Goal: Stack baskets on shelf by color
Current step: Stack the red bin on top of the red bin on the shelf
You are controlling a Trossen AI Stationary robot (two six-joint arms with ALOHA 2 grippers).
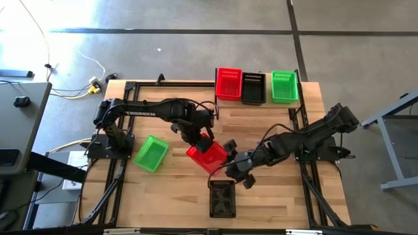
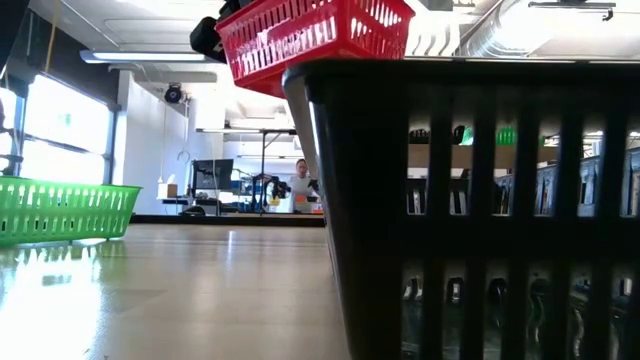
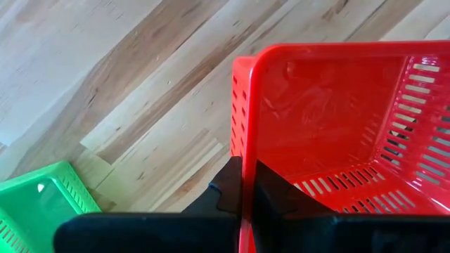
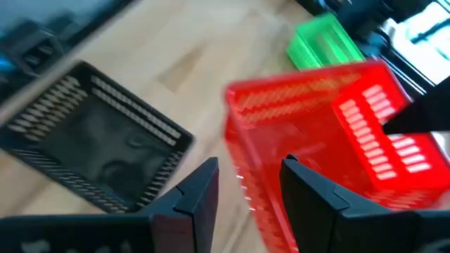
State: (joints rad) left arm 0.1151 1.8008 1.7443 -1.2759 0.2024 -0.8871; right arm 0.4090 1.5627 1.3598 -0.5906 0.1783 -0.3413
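The red basket is in my left gripper, but my right gripper is the one that will set it on the shelf [image 1: 229, 84]. I should therefore hand the basket over by its end [image 4: 254, 165].
My left gripper [image 1: 199, 136] is shut on a red basket [image 1: 208, 154], which hangs above the table's middle and shows high up in the low view [image 2: 310, 35]. My right gripper [image 4: 249, 186] is open. It comes slanting down from the right, and its fingers stand to either side of the red basket's end wall [image 4: 242, 169]. A green basket [image 1: 151, 154] stands on the table to the left, and a black basket [image 1: 222, 198] stands near the front edge. On the shelf [image 1: 268, 88] at the far edge stand a red [image 1: 228, 85], a black [image 1: 253, 88] and a green basket [image 1: 284, 86]. My left gripper pinches the red basket's side wall at the rim [image 3: 243, 151], one finger [image 3: 228, 186] outside and one finger [image 3: 274, 193] inside. The fingers come from above, pointing steeply down. The basket hangs below them, tilted and clear of the table. My right gripper: I cannot tell whether its fingers touch the red basket.
Black metal rails [image 1: 117, 189] run along the table's left and right sides. Bare tabletop [image 1: 170, 196] lies at the near left. In the low view the black basket [image 2: 480, 200] fills the right half, and a person [image 2: 300, 185] stands far off in the room.
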